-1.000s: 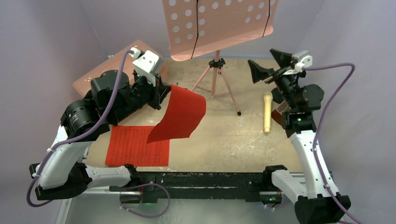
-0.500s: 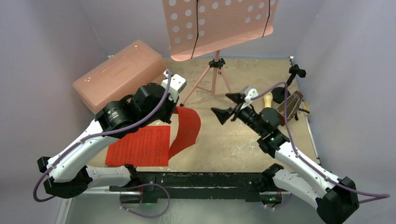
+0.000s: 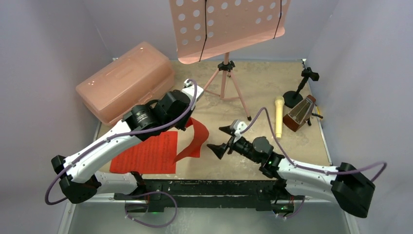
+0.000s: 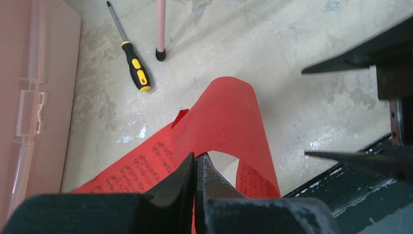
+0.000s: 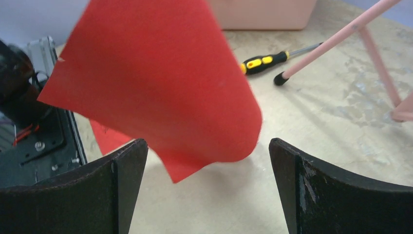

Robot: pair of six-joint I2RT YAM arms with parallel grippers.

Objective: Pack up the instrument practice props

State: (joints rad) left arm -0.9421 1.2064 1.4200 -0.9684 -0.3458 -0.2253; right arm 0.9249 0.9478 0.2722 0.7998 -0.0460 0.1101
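The curled page has its broad side (image 3: pixel 199 138) facing my right gripper, so next my left gripper moves the page outward to let my right gripper reach for the page's lower edge (image 3: pixel 188 157).
My left gripper (image 4: pixel 197 158) is shut on a curled red sheet-music page (image 4: pixel 229 112) and holds it well above the table; the page also shows in the top view (image 3: pixel 195 139). A second red page (image 3: pixel 143 153) lies flat at the front left. My right gripper (image 5: pixel 209 161) is open and empty, low and just right of the hanging page (image 5: pixel 160 83). The cream microphone (image 3: pixel 278 117) and the brown metronome (image 3: pixel 299 113) lie at the right. The pink music stand (image 3: pixel 226 27) stands at the back centre.
A translucent pink lidded box (image 3: pixel 126 80) sits at the back left, closed. A yellow-and-black screwdriver (image 4: pixel 134 68) lies by a tripod foot (image 4: pixel 160 53). A small black stand (image 3: pixel 299 90) is at the far right. The black rail (image 3: pixel 209 187) runs along the near edge.
My left arm has carried the red page down and toward the front centre. My right arm has swung from the back right to low in front, open and facing the page.
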